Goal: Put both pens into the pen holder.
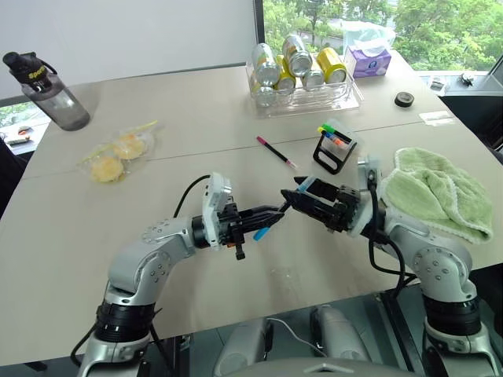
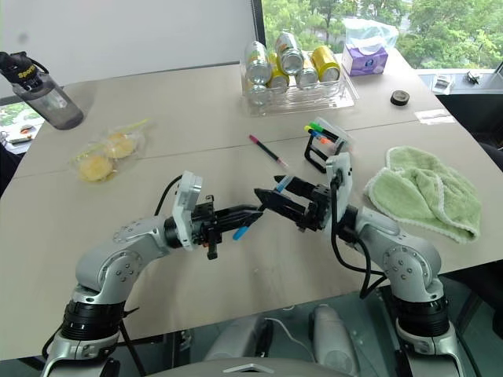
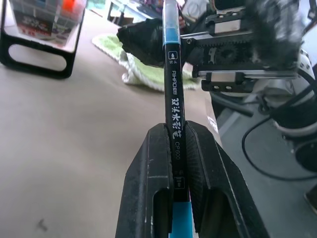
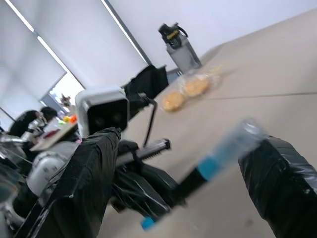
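Observation:
The pen holder stands on the side of the robot's right gripper while the left gripper holds the pen with blue ends, so the right gripper should grasp the pen by its upper end.
My left gripper is shut on the black barrel of the pen with blue ends and holds it above the table, in front of me. The pen slants up toward my right gripper. That gripper is open, and its two fingers stand wide apart on either side of the pen's upper end without closing on it. The pen with pink ends lies flat on the table further back. Just right of it stands the pen holder, tilted, with colourful marker tips showing.
A green towel lies to the right of my right arm. At the back stands a clear tray of drink cans, with a tissue pack and a tape roll. To the left are a water bottle and bagged yellow pastries.

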